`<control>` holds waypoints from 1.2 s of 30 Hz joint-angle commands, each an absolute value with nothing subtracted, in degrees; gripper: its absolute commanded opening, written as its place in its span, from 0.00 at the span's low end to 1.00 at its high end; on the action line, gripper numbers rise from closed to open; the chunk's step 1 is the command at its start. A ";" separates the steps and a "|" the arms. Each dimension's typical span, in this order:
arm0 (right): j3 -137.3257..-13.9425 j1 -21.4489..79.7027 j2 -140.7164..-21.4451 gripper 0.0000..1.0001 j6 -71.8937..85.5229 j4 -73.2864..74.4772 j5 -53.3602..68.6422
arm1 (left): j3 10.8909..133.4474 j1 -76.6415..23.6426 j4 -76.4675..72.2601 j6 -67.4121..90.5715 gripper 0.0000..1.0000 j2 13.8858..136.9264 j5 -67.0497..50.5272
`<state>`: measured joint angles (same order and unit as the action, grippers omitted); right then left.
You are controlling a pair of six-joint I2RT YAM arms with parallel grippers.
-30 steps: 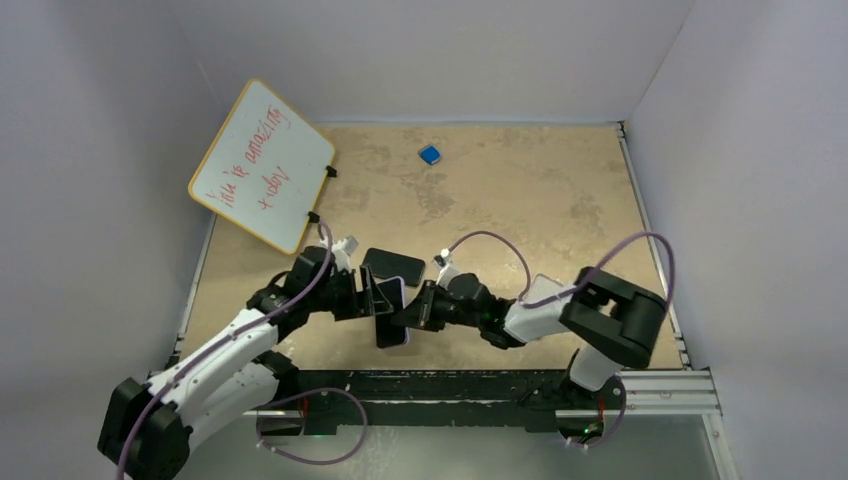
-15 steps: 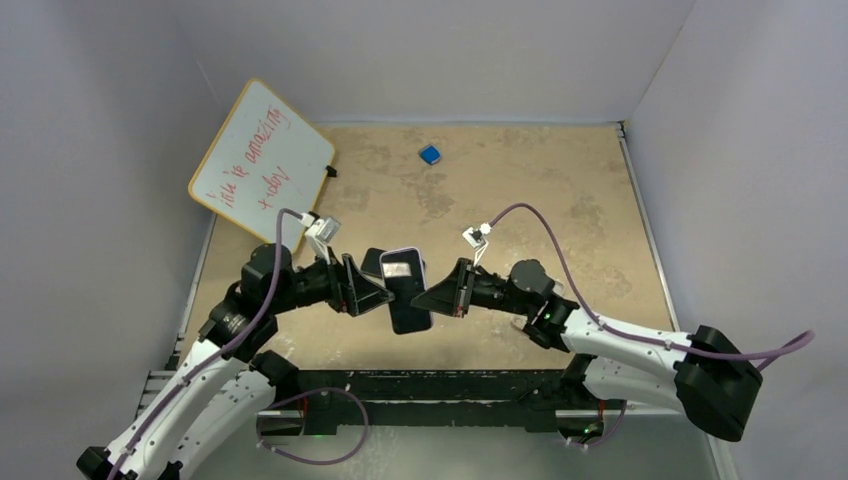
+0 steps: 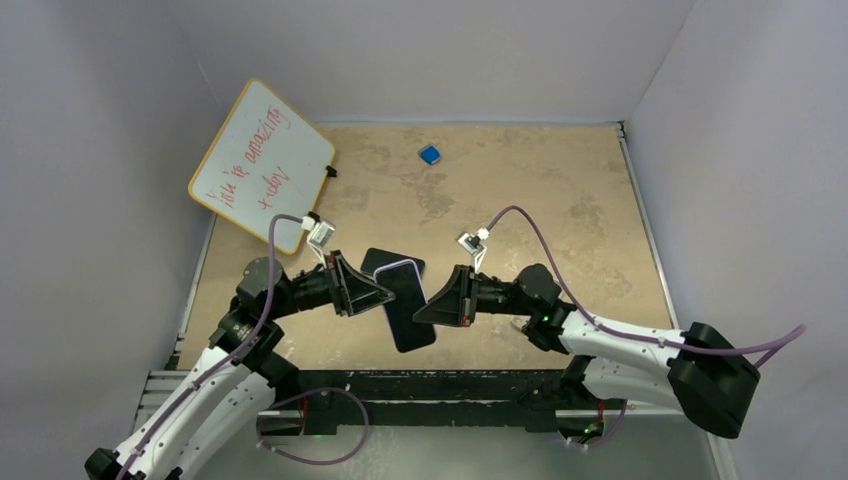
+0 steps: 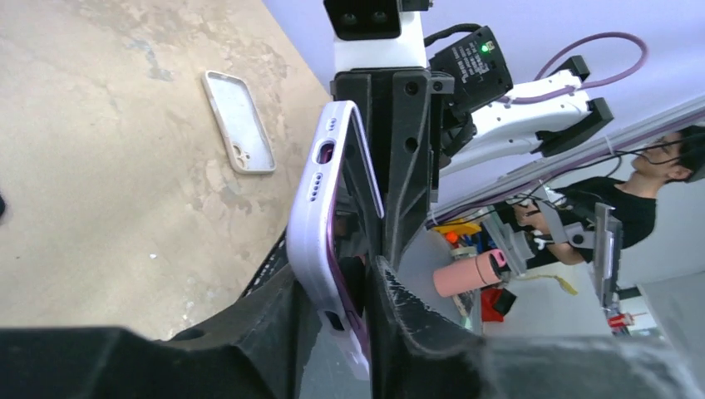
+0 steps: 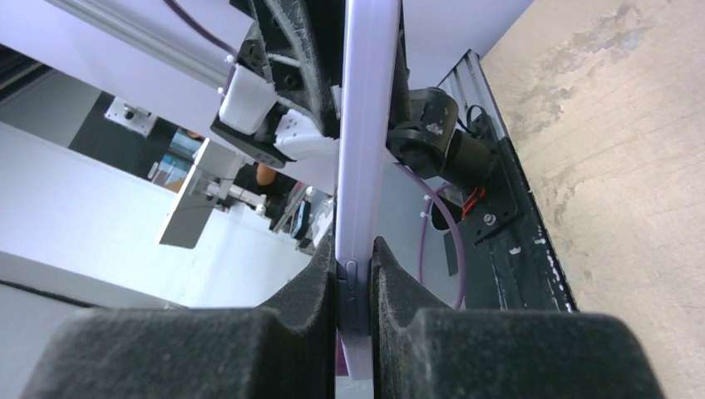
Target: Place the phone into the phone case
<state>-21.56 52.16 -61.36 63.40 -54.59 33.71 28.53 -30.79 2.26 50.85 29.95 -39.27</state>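
Note:
Next, my left gripper opens and squeezes farther along the case's long edge [image 3: 391, 325], because the phone's edge [image 4: 340, 281] sticks up above the lilac case's rim by the case's corner in my left gripper.
A dark phone [image 3: 408, 308] sits in a lilac phone case [image 4: 326, 208] and is held in the air between both grippers, above the table's near edge. My left gripper [image 3: 383, 297] is shut on its left long edge; in the left wrist view [image 4: 349, 287] the case's rim stands slightly off the phone's edge. My right gripper [image 3: 422, 312] is shut on its right long edge; in the right wrist view [image 5: 355, 274] the pads clamp the lilac edge at the side buttons.
A dark flat object [image 3: 378, 262] lies on the table under the held phone. A pale empty case [image 4: 239, 120] lies flat on the table. A whiteboard [image 3: 262, 165] leans at the back left. A small blue item [image 3: 430, 154] sits far back.
Both arms have lifted the phone from table level. It has kept showing its dark face, and shifted slightly nearer.

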 commanded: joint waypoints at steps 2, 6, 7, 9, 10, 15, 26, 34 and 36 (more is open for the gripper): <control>-21.23 52.12 -59.19 0.00 64.63 -61.67 34.21 | 26.12 -30.81 -4.93 56.10 0.17 29.03 -38.68; -21.59 52.12 -56.95 0.03 63.02 -55.17 31.27 | 26.54 -30.73 -3.28 56.85 0.02 30.17 -37.55; -21.73 52.09 -56.49 0.05 62.86 -53.21 30.21 | 26.88 -30.75 -2.27 56.72 0.00 30.82 -37.27; -22.23 52.04 -55.71 0.07 62.09 -50.27 28.65 | 27.18 -30.76 -1.64 56.54 0.00 31.32 -37.09; -22.46 52.03 -55.64 0.06 61.55 -49.28 28.42 | 27.23 -30.76 -1.37 56.30 0.01 31.33 -36.87; -24.52 51.48 -56.46 0.00 58.05 -45.43 30.67 | 31.40 -30.76 10.58 47.79 0.43 31.11 -32.32; -23.80 51.33 -56.82 0.00 65.26 -47.66 20.11 | 25.99 -30.80 1.95 52.12 0.60 32.04 -37.20; -18.73 51.33 -57.62 0.00 77.48 -59.37 5.88 | 21.08 -30.73 -7.95 59.55 0.69 31.02 -38.32; -18.43 51.33 -59.85 0.00 79.80 -63.28 5.11 | 18.77 -30.80 -12.61 62.56 0.71 31.26 -38.45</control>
<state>-18.31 51.35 -58.19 72.29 -48.18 11.94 22.02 -30.81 -1.37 56.29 31.62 -37.17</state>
